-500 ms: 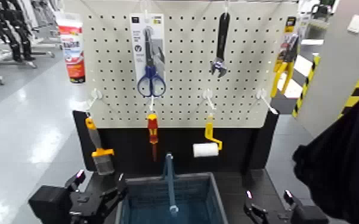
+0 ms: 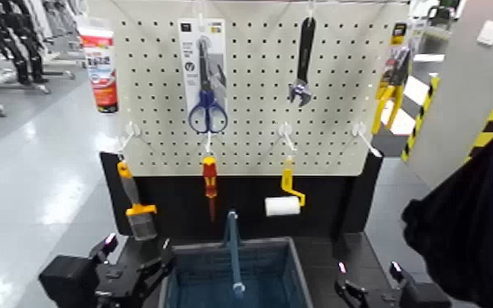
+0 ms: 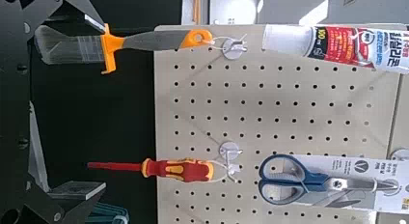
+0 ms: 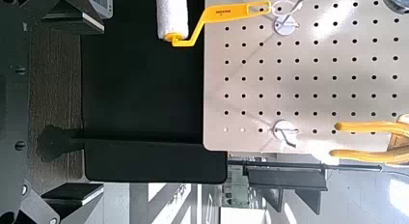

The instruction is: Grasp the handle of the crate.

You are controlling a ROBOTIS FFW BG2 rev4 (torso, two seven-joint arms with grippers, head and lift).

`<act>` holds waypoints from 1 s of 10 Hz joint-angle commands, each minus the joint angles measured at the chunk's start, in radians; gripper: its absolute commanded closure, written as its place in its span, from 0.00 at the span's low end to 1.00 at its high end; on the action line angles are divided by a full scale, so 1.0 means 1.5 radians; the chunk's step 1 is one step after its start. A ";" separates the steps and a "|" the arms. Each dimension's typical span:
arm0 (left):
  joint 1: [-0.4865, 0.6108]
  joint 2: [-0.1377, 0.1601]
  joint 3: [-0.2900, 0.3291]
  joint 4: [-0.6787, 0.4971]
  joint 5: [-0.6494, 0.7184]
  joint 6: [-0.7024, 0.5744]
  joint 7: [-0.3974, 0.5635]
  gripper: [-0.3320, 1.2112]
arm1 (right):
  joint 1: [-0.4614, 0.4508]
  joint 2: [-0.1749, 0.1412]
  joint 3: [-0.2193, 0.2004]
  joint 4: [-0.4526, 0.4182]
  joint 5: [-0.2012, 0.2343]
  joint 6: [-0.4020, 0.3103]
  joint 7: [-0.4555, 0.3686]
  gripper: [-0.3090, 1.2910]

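The handle (image 2: 234,248) is already standing up over the middle of the crate (image 2: 274,274), so the crate will come along under the upright handle when I pull it.
The teal-blue crate (image 2: 260,242) sits at the bottom centre of the head view, below the pegboard. Its thin blue-grey handle (image 2: 233,246) stands up over the middle of the crate, seen end-on as a narrow bar. My left gripper (image 2: 136,243) is open just left of the crate, level with its rim and touching nothing. My right gripper (image 2: 368,269) is open to the right of the crate, apart from it. The top of the crate's handle shows in the left wrist view. No handle shows in the right wrist view.
A pegboard (image 2: 250,156) behind the crate holds a paintbrush (image 2: 133,205), a red screwdriver (image 2: 209,184), a yellow paint roller (image 2: 286,200), scissors (image 2: 207,82), a wrench (image 2: 302,65), a tube (image 2: 97,65) and yellow pliers (image 2: 391,82). A dark fabric mass (image 2: 471,221) fills the right.
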 commanded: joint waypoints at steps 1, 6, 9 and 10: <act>-0.004 -0.007 0.010 -0.001 0.027 0.010 -0.018 0.32 | 0.000 0.000 0.001 0.001 0.000 0.002 0.000 0.28; -0.063 0.015 0.041 -0.029 0.331 0.233 -0.070 0.32 | -0.004 -0.001 0.005 0.001 0.000 0.008 0.000 0.28; -0.109 0.031 0.079 0.001 0.549 0.400 -0.074 0.32 | -0.004 -0.002 0.005 0.001 -0.001 0.009 0.000 0.28; -0.128 0.037 0.074 0.035 0.631 0.427 -0.085 0.32 | -0.004 -0.002 0.005 0.001 -0.002 0.008 0.001 0.28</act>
